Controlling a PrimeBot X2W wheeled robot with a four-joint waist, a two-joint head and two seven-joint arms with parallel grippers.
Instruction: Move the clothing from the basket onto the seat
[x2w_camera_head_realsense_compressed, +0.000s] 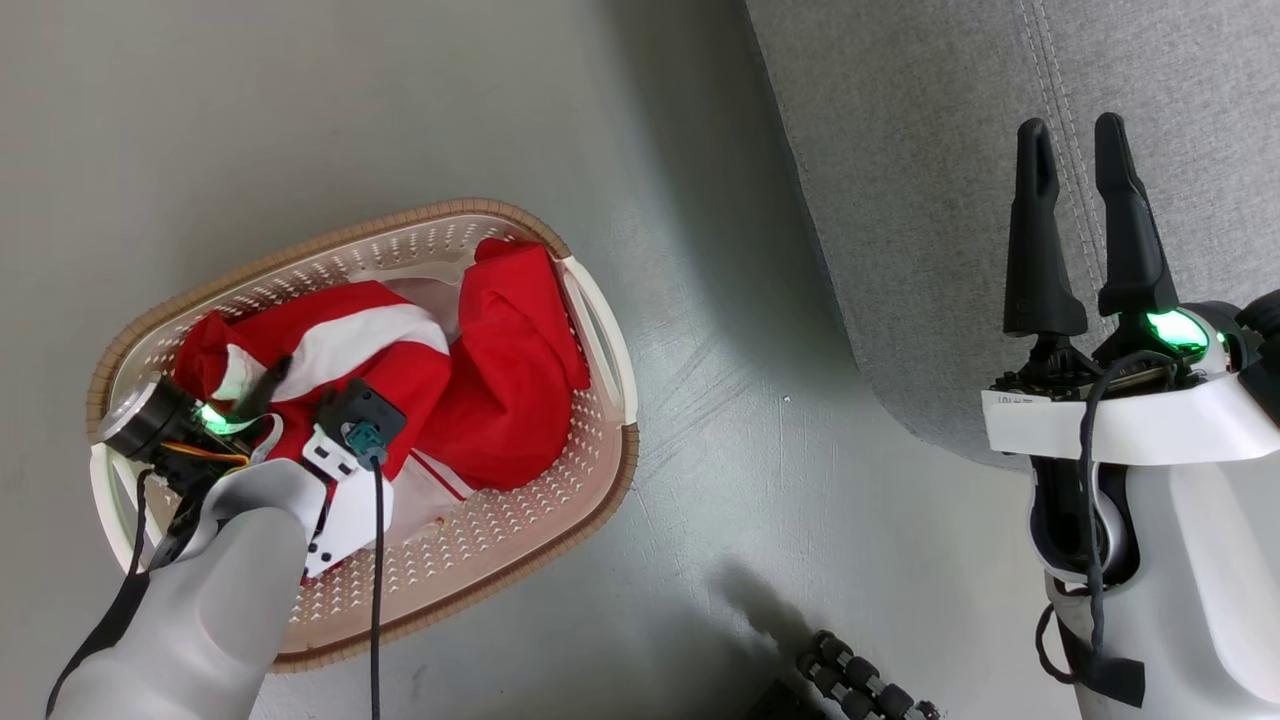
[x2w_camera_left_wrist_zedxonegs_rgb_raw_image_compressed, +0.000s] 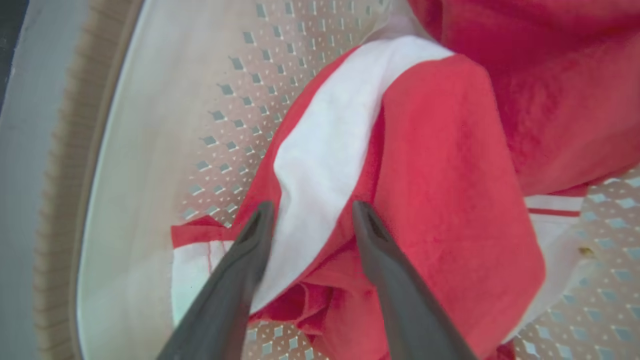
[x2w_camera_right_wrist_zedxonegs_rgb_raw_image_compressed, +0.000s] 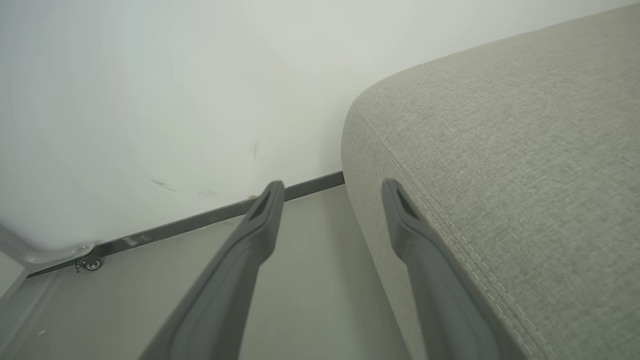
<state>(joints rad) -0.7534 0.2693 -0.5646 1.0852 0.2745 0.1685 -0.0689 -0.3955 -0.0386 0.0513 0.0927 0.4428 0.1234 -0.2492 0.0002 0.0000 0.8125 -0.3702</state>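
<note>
I expect the red heap to stay in the basket when I pick up the white-banded clothing (x2w_camera_head_realsense_compressed: 374, 340) beside it, because a clear edge (x2w_camera_head_realsense_compressed: 451, 367) separates the two.
The cream basket (x2w_camera_head_realsense_compressed: 602, 330) with a brown rim stands on the floor at the left, holding crumpled red clothing (x2w_camera_head_realsense_compressed: 510, 350) with white bands. My left gripper (x2w_camera_head_realsense_compressed: 262, 392) reaches down into its left end. In the left wrist view its fingers stand apart astride a raised fold of the clothing (x2w_camera_left_wrist_zedxonegs_rgb_raw_image_compressed: 440, 175), with the white band between them, close to the basket's holed wall (x2w_camera_left_wrist_zedxonegs_rgb_raw_image_compressed: 150, 125). My right gripper (x2w_camera_head_realsense_compressed: 1070, 130) is open and holds nothing, hovering over the near edge of the grey seat (x2w_camera_head_realsense_compressed: 920, 150). In the right wrist view the right gripper (x2w_camera_right_wrist_zedxonegs_rgb_raw_image_compressed: 332, 187) points past the seat's rounded corner (x2w_camera_right_wrist_zedxonegs_rgb_raw_image_compressed: 500, 150).
Bare grey floor (x2w_camera_head_realsense_compressed: 740, 450) separates the basket from the seat. A black segmented object (x2w_camera_head_realsense_compressed: 850, 685) lies on the floor near the bottom edge. Beyond the seat stand a white wall (x2w_camera_right_wrist_zedxonegs_rgb_raw_image_compressed: 175, 100) with a dark baseboard and a small castor (x2w_camera_right_wrist_zedxonegs_rgb_raw_image_compressed: 91, 263).
</note>
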